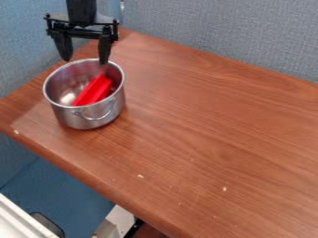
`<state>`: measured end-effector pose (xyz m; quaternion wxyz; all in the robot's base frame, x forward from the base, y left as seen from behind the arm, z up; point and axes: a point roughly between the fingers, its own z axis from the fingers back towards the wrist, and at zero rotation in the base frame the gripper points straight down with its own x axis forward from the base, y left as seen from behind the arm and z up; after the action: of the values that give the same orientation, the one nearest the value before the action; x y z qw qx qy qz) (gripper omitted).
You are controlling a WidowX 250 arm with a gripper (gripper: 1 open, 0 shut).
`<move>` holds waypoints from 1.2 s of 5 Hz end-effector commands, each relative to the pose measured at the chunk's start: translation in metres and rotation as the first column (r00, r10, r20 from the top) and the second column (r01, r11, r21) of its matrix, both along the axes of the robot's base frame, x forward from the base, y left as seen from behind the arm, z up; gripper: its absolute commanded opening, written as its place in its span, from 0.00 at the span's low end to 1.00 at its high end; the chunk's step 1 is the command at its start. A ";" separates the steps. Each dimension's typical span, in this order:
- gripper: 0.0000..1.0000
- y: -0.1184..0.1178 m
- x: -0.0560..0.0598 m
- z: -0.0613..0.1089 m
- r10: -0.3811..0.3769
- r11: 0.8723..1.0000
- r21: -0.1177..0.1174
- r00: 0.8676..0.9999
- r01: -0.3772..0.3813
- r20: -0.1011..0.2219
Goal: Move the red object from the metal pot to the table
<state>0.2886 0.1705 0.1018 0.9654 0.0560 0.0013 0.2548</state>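
The robot's open gripper is hanging over the metal pot's far rim, past the red block, so it should rise clear, move over the red block and reach down.
The red object is a flat red block lying slanted inside the metal pot, which stands on the left end of the table. My gripper hangs straight down over the pot's far rim, open, its two black fingers spread wide with nothing between them. The fingertips reach about the level of the rim, above the block's upper end and apart from it.
A blue-grey wall runs close behind the table and the arm. The table's left and front edges drop off to a blue floor below. A small looped handle sticks out of the pot's front side.
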 end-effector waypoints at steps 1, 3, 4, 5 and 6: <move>1.00 -0.009 -0.002 0.014 -0.050 0.999 0.016 0.997 0.049 0.058; 0.00 -0.026 -0.013 -0.006 -0.033 0.999 0.027 0.999 0.032 0.036; 0.00 -0.024 -0.005 0.008 -0.037 0.999 0.020 0.998 0.036 0.056; 0.00 -0.024 -0.001 0.031 -0.038 0.999 -0.002 0.995 0.039 0.092; 0.00 -0.037 -0.002 0.055 -0.119 0.992 -0.028 0.988 0.123 0.102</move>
<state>0.2820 0.1330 0.1320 0.9794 0.0171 -0.0056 0.2013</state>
